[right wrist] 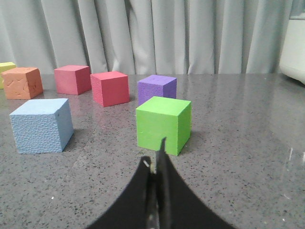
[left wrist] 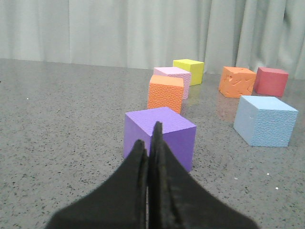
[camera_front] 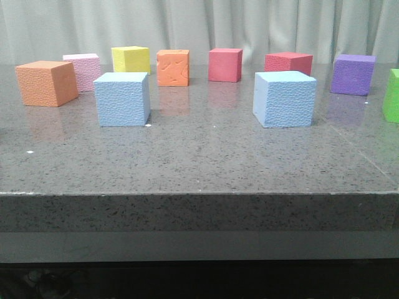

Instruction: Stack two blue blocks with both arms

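The two blue blocks point(camera_front: 122, 99) are far from each other, so my right gripper should move its nearer block point(camera_front: 284, 99) to the middle before my left gripper grasps the other.
Two light blue blocks stand apart on the grey table: the left one point(camera_front: 121, 98) and the right one point(camera_front: 284, 98). Neither gripper shows in the front view. My left gripper point(left wrist: 148, 137) is shut and empty, low over the table, just in front of a purple cube point(left wrist: 159, 136); the left blue block point(left wrist: 265, 120) is ahead and off to one side. My right gripper point(right wrist: 155, 153) is shut and empty, just in front of a green cube point(right wrist: 163, 124); the right blue block point(right wrist: 42, 125) is off to the other side.
Behind the blue blocks stand an orange cube point(camera_front: 47, 82), a pink point(camera_front: 82, 68), a yellow point(camera_front: 131, 59), another orange point(camera_front: 173, 66), two red point(camera_front: 225, 64) point(camera_front: 288, 62) and a purple cube point(camera_front: 353, 73). The green cube point(camera_front: 393, 93) is at the right edge. A curtain hangs behind.
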Controlling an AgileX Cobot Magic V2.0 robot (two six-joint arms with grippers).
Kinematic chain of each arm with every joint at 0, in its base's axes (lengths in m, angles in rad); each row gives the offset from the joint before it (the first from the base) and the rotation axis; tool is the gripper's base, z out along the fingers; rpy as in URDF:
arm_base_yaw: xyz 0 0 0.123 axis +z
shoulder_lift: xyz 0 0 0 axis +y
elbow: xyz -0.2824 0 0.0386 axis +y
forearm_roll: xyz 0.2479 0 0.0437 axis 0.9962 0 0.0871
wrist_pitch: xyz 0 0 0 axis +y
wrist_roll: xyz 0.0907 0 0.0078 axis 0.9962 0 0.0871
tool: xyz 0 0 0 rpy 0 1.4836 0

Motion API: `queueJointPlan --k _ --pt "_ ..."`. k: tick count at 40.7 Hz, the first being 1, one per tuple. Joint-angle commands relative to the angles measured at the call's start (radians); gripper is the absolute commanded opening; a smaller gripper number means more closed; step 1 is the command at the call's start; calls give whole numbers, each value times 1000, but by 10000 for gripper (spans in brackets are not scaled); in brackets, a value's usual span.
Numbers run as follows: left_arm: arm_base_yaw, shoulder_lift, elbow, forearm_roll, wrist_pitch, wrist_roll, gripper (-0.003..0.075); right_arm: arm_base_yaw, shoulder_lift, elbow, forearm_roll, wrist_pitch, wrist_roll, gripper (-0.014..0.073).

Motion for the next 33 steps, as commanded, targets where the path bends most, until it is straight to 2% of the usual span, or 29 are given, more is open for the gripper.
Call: queueJointPlan --k 1,10,21,24,33 --pt "-7 -20 -86 -2 -56 -8 -18 -1 -19 -118 1 -12 -6 -69" --pt "-7 73 -374 0 132 -8 -18 -2 64 -365 -25 233 -13 -69" --pt "-7 353 -707 0 450 -8 -18 -2 305 -625 -34 440 -13 -69" --pt "-7 424 -747 0 495 -8 -18 -2 372 -665 -35 497 -13 -69" --pt "-7 542 -752 0 492 -8 -18 -2 515 -671 -35 550 -13 -69"
